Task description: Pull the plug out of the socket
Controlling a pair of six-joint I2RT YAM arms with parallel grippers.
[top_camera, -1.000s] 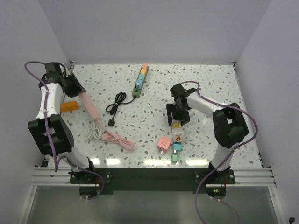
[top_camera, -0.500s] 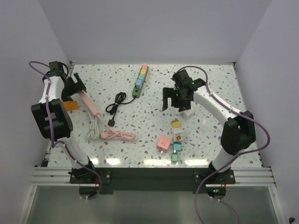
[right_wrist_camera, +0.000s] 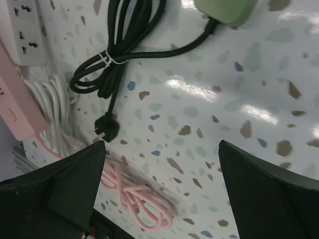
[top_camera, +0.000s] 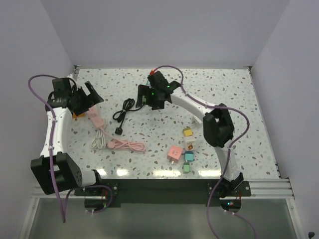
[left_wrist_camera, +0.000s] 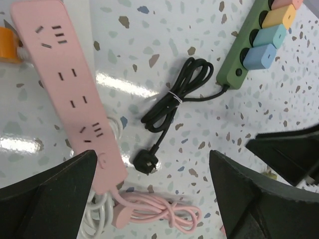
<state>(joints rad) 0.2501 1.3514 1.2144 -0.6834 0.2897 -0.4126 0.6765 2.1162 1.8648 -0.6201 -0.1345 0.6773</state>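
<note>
I expect the coils to stay bundled when I carry them, with the black plug trailing along, because a white tie point(right_wrist_camera: 107, 59) holds the black cord point(top_camera: 127, 105) tightly together.
The green socket strip point(left_wrist_camera: 238, 72) lies at the back of the table with several coloured plugs in it; the nearest is a blue plug point(left_wrist_camera: 259, 56), then a teal plug point(left_wrist_camera: 272, 36). Its black cord point(left_wrist_camera: 172, 97) coils toward a loose black plug point(left_wrist_camera: 147, 163). My right gripper point(top_camera: 153, 97) hovers open just above the strip's cord end point(right_wrist_camera: 225, 10), holding nothing. Over the pink power strip point(left_wrist_camera: 70, 94) at the left, my left gripper point(top_camera: 92, 97) also stands open and empty. Much of the green strip is hidden under the right arm in the top view.
A pink cord bundle point(top_camera: 128, 145) and a white cable point(top_camera: 98, 141) lie near the front left. An orange object point(left_wrist_camera: 7, 46) sits by the pink strip, next to a white strip point(right_wrist_camera: 24, 30). Several loose adapter cubes point(top_camera: 175, 152) sit right of centre.
Both grippers have opened wide. The right arm has swung from the adapter cubes to the back, over the green strip. The left arm has shifted toward the table's middle, above the pink strip.
</note>
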